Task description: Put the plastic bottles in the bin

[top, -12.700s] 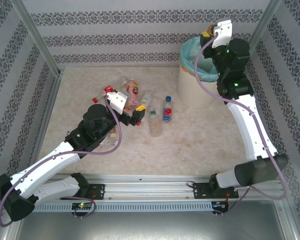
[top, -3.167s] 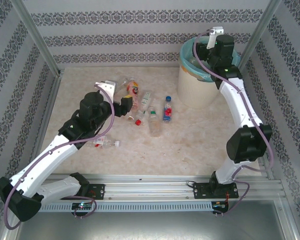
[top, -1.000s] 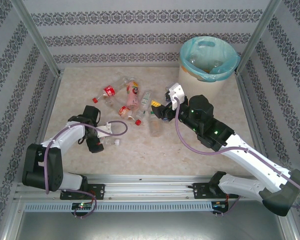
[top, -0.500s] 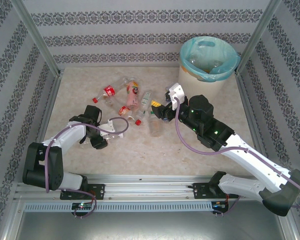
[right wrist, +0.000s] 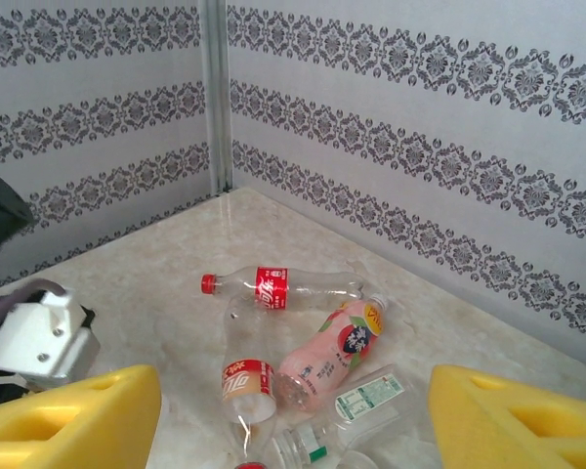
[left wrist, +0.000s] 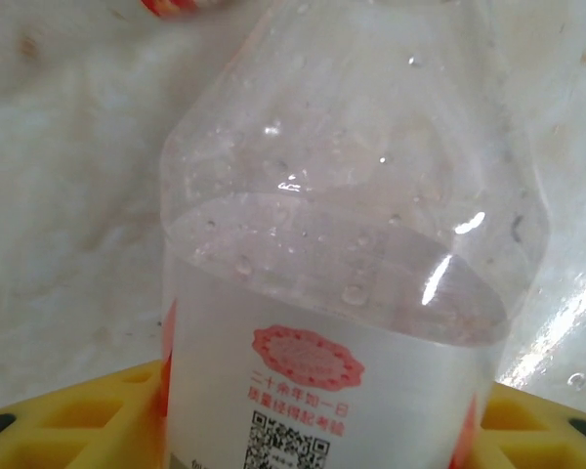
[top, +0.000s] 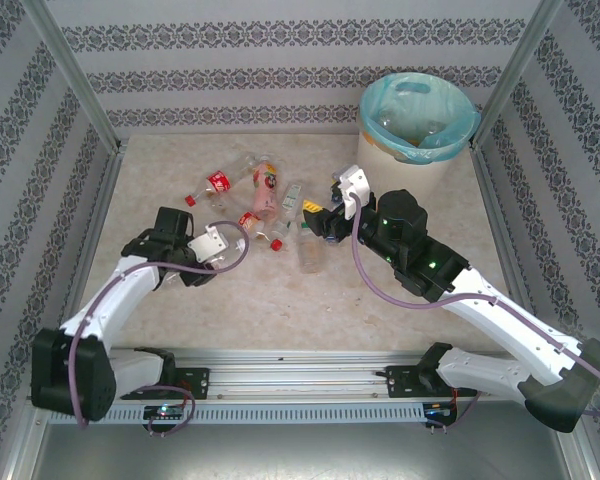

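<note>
My right gripper will take the bottle [top: 226, 258] from my left gripper and let go over the bin, and the bottle will drop in and stay in sight among the rest, because bottles [top: 434, 128] show high up inside the turquoise liner.
A clear plastic bottle [left wrist: 352, 244] with a white label printed in red sits between the yellow fingers [left wrist: 88, 415] of my left gripper [left wrist: 313, 420], which is shut on it; that gripper [top: 205, 258] hangs over the left part of the table. My right gripper [top: 320, 222] is open, its yellow fingers [right wrist: 73, 420] wide apart above the pile of plastic bottles. The pile holds a red-label cola bottle [right wrist: 283, 285], a pink one [right wrist: 337, 352], an orange-label one [right wrist: 246, 376] and a green-label one [right wrist: 366, 401]. The bin [top: 378, 168] with its turquoise liner stands at the back right.
Patterned walls and metal posts enclose the table on three sides. More bottles lie in the bin's liner [top: 420, 95]. One clear bottle [top: 308, 252] and a red cap [top: 277, 244] lie in front of the pile. Bare marble floor [top: 310, 310] stretches toward the front rail.
My left gripper closed on the bottle lying at the front left and raised it off the floor, moving a little toward the back. The right arm has moved down from the bin toward the pile.
</note>
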You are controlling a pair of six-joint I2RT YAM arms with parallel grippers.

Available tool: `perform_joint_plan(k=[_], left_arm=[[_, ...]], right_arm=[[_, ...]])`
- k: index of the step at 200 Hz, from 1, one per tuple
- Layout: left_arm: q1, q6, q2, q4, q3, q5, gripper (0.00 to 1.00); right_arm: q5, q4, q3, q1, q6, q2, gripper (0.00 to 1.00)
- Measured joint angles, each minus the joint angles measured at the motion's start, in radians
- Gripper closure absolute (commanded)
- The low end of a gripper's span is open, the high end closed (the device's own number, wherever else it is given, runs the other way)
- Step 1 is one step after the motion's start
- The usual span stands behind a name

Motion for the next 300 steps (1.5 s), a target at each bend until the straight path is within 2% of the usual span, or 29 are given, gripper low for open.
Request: perform_joint_plan(k=[61, 98, 129, 188, 248, 300], left_arm=[[0.0, -0.098, -0.23, -0.003, 0.0, 0.111, 0.44], [0.0, -0.198, -0.346, 0.023, 0.003, 0.249, 0.43], [0.0, -0.279, -0.368, 0.068, 0.039, 0.382, 0.44], [0.0, -0.357, -0.375, 0.132, 0.101, 0.52, 0.44], [0.0, -0.386, -0.391, 0.17, 0.1, 0.577, 0.45], [0.0, -0.46, -0.45, 0.277, 0.026, 0.598, 0.44]], right_arm=[[-0.029, 0.003, 0.003, 0.001, 0.072, 0.006, 0.28], [-0.198, 0.05, 0.012, 0.014, 0.096, 0.047, 0.24], [-0.351, 0.109, 0.047, 0.05, 0.114, 0.119, 0.23], [-0.472, 0.233, 0.134, 0.081, 0.18, 0.23, 0.23], [-0.506, 0.283, 0.254, 0.117, 0.218, 0.368, 0.32], [-0.534, 0.289, 0.271, 0.122, 0.264, 0.426, 0.52]])
